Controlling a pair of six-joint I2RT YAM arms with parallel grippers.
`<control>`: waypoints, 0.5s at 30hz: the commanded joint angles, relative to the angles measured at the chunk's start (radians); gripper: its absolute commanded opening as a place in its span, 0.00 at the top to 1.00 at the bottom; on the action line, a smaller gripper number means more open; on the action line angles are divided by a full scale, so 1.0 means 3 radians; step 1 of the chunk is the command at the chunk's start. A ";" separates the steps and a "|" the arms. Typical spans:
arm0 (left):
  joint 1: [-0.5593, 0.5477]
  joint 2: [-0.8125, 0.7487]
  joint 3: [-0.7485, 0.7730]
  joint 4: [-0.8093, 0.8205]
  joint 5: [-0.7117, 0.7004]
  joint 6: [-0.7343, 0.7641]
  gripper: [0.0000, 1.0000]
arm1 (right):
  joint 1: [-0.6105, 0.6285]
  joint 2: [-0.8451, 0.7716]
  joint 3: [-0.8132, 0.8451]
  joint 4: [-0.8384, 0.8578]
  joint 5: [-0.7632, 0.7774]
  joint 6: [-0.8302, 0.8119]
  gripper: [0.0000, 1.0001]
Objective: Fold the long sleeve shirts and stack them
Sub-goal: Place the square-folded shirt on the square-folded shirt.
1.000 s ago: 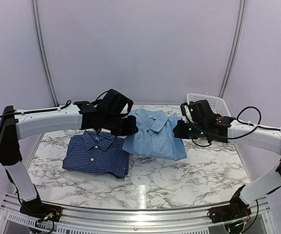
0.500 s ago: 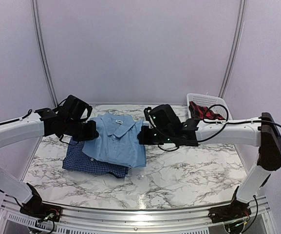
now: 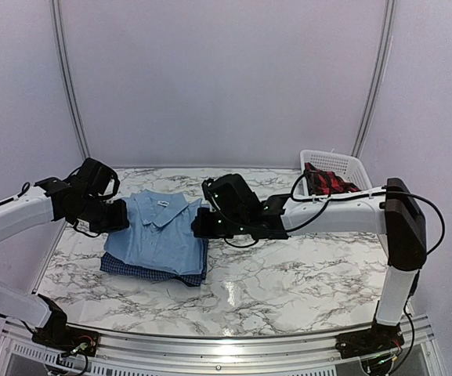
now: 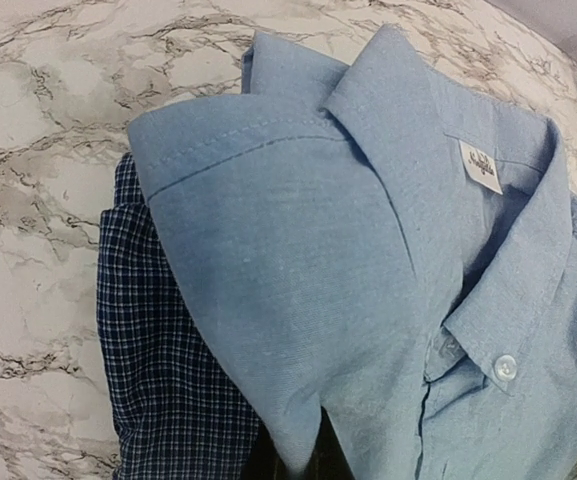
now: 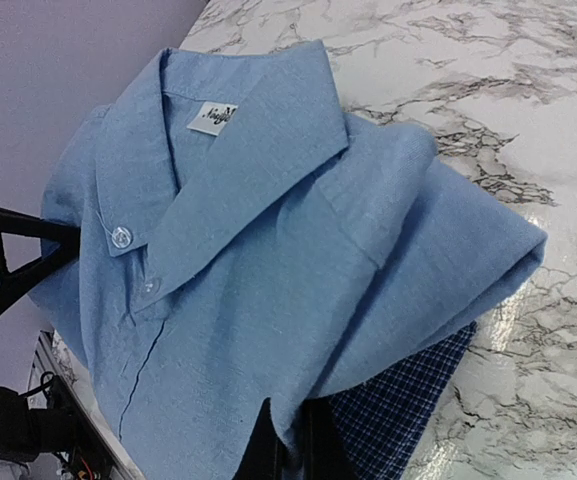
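The light blue shirt [image 3: 160,236] is hanging spread out over the checked shirt. My left gripper should now bring it down until its hem covers the checked shirt's front edge [image 3: 141,272].
The folded light blue shirt [image 3: 161,231] is held collar up above the folded dark blue checked shirt [image 3: 143,270], whose front edge shows under it. My left gripper [image 3: 118,219] is shut on the light blue shirt's left edge. My right gripper [image 3: 200,225] is shut on its right edge. In the left wrist view the light blue shirt [image 4: 368,250] fills the frame, with the checked shirt [image 4: 158,380] under it at the left. In the right wrist view the light blue shirt [image 5: 258,250] covers the checked shirt [image 5: 408,400], which shows at the lower right.
A white basket [image 3: 343,167] with red checked cloth [image 3: 326,182] stands at the back right. The marble table [image 3: 304,266] stretches to the right and front of the shirts.
Both grippers carried the light blue shirt leftward from the table's middle and brought it over the checked shirt, which it now mostly covers.
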 commanded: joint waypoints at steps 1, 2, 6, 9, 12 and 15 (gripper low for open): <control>0.0070 -0.0069 -0.0062 -0.0157 -0.0056 0.0057 1.00 | 0.0043 0.0029 0.0141 0.0110 -0.0142 0.0084 1.00; 0.0093 -0.0068 -0.0084 -0.0163 -0.0071 0.0058 1.00 | 0.0043 0.0040 0.0130 0.0115 -0.0146 0.0085 1.00; 0.0133 -0.0051 -0.0135 -0.0160 -0.0122 0.0020 1.00 | 0.0041 0.0123 0.0121 0.0137 -0.0147 0.0046 1.00; 0.0149 -0.0008 -0.0154 -0.0158 -0.0213 0.0012 1.00 | 0.0038 0.0227 0.0142 0.0145 -0.0257 -0.0009 1.00; 0.0166 0.0091 -0.0228 -0.0108 -0.0243 0.0052 1.00 | 0.0017 0.0308 0.0129 0.0126 -0.0230 -0.0033 1.00; 0.0200 0.0122 -0.0325 -0.0080 -0.0303 0.0046 0.81 | -0.0057 0.0290 0.0021 0.0103 -0.0198 -0.0089 0.78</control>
